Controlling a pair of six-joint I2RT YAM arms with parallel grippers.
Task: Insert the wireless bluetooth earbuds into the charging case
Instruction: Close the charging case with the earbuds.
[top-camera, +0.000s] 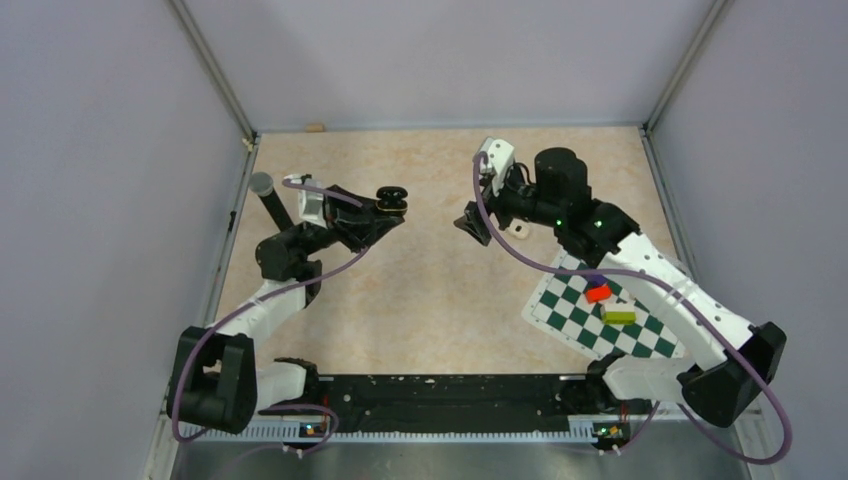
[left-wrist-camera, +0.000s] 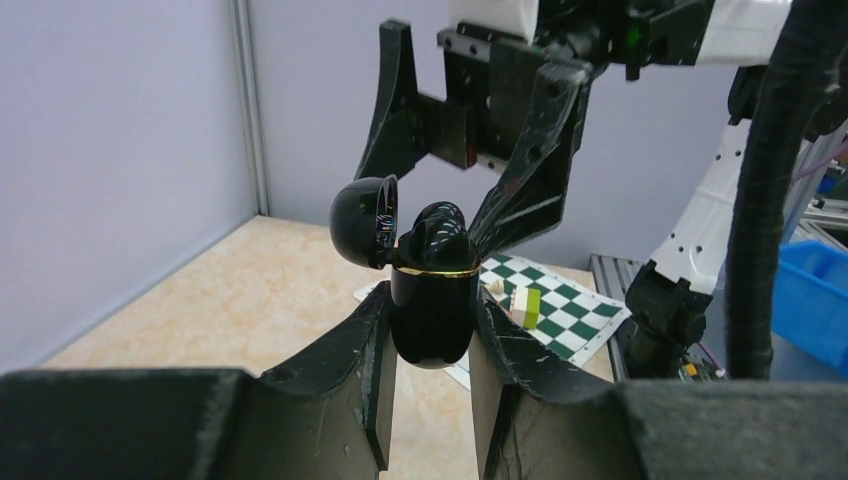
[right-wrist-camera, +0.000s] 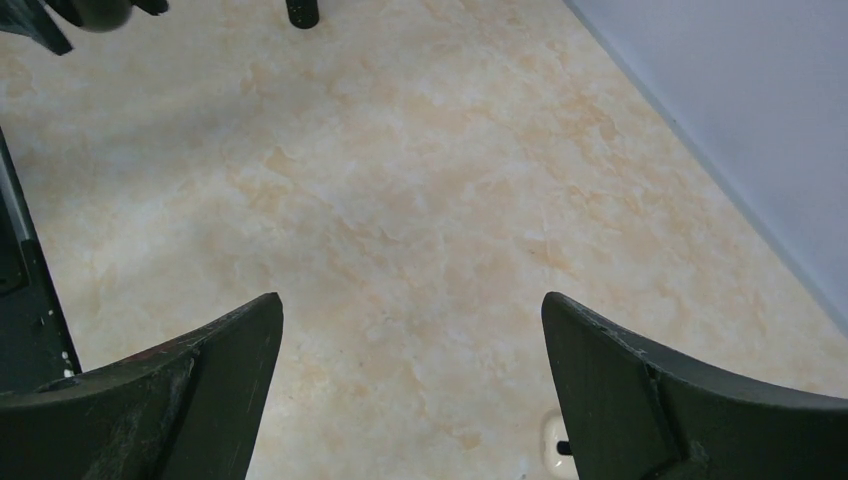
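Observation:
The charging case's lid is open, away from my right gripper's fingers, so my left gripper should move the case to those fingers to push the lid closed.
My left gripper is shut on the charging case, a glossy black pebble with a gold rim, held upright above the table. Its lid is flipped open to the left. A glossy black earbud sits in the open top; I cannot tell whether a second one is in there. My right gripper hangs open to the right of the case. Nothing is between its fingers.
A green-and-white checkered mat at the right carries a red block and a yellow-green block. A black post with a grey top stands at the left. A small white object lies under the right gripper.

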